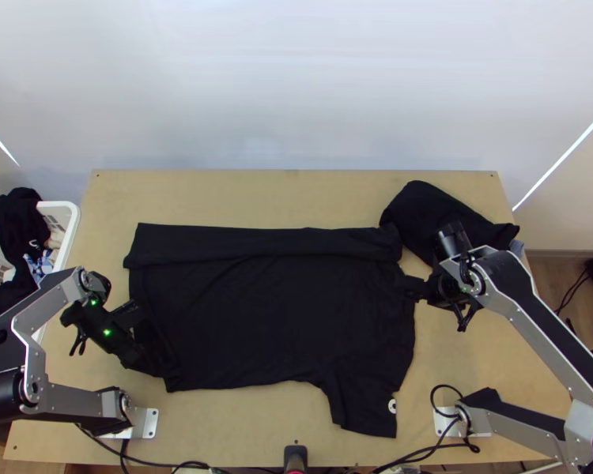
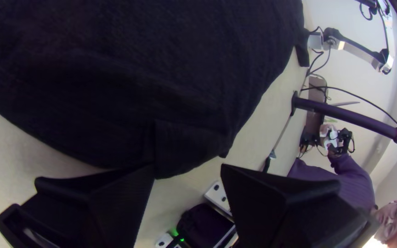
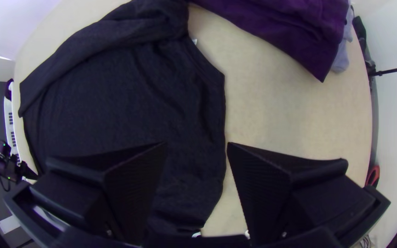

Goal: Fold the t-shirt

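The t-shirt's sleeve point(image 1: 366, 401) pokes out loose beyond the t-shirt's near side point(image 1: 249, 383), so the sleeve will drag along behind the cloth when the robot folds that side over.
A black t-shirt point(image 1: 273, 316) lies spread on the table, its far side folded over in a long strip point(image 1: 257, 241). One sleeve point(image 1: 368, 399) points toward the near edge. My left gripper point(image 1: 156, 357) is at the shirt's near left corner; in the left wrist view this gripper point(image 2: 188, 170) is open beside the cloth's edge point(image 2: 184, 149). At the shirt's right edge is my right gripper point(image 1: 417, 289). Seen from its wrist, the right gripper point(image 3: 197, 144) stands open over the edge of the shirt point(image 3: 116, 101), with one finger above cloth and the other above bare table.
A dark garment point(image 1: 427, 209), purple in the right wrist view, lies bunched at the table's far right, near the shirt. A white basket point(image 1: 71, 217) with clothes stands off the left side. Bare table point(image 1: 249, 193) runs along the far edge. Cables point(image 1: 423, 450) lie along the near edge.
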Controlling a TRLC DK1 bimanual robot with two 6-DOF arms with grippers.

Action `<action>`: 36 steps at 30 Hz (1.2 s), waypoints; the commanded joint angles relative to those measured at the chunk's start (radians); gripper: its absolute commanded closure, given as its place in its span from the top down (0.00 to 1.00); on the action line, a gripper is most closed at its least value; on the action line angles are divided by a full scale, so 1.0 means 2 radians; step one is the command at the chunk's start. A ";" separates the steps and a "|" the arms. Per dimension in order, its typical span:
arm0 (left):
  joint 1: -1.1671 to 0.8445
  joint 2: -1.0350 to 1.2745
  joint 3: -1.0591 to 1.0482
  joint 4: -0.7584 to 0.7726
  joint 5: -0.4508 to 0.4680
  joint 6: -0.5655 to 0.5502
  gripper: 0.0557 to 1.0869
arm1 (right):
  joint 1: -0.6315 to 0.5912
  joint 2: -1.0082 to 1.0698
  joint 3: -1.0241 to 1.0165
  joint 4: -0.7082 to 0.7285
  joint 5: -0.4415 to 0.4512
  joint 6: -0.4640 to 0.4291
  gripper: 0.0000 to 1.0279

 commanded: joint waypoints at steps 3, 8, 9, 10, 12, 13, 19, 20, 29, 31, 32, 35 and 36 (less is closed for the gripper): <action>0.007 0.007 0.005 0.026 -0.024 -0.004 0.69 | -0.002 -0.005 0.000 0.000 0.000 -0.002 0.59; 0.006 0.007 0.002 0.024 -0.023 -0.004 0.69 | -0.002 -0.005 0.000 0.006 0.000 -0.002 0.59; 0.005 0.007 0.001 0.024 -0.023 -0.004 0.69 | -0.002 -0.005 0.001 0.006 0.000 -0.002 0.59; 0.002 0.006 -0.001 0.022 -0.021 -0.005 0.68 | -0.002 -0.004 0.001 0.007 0.000 -0.002 0.59; -0.002 0.003 -0.007 0.020 -0.015 -0.004 0.59 | -0.002 -0.004 0.002 0.008 0.000 -0.002 0.59; -0.004 0.002 -0.008 0.019 -0.010 -0.004 0.53 | -0.002 -0.005 0.001 0.008 0.000 -0.002 0.59; -0.014 -0.005 -0.012 0.020 0.017 -0.005 0.04 | -0.005 -0.009 -0.001 0.009 0.000 -0.004 0.51; -0.014 -0.003 -0.012 0.020 0.017 -0.005 0.04 | -0.005 -0.012 -0.003 0.009 0.000 -0.004 0.51; 0.016 -0.001 0.018 -0.001 0.017 0.000 0.04 | 0.004 -0.078 -0.062 -0.021 -0.046 0.022 0.69; 0.021 0.000 0.019 -0.002 0.016 0.002 0.04 | 0.021 -0.109 -0.096 -0.030 -0.066 0.044 0.69; 0.022 0.001 0.020 -0.002 0.016 0.002 0.04 | 0.031 -0.116 -0.110 -0.043 -0.080 0.081 0.69; 0.020 0.001 0.021 -0.002 0.016 -0.001 0.04 | 0.059 -0.149 -0.112 -0.048 -0.106 0.157 0.69; 0.019 0.001 0.025 -0.002 0.016 -0.004 0.04 | 0.070 -0.143 -0.105 -0.056 -0.101 0.154 0.70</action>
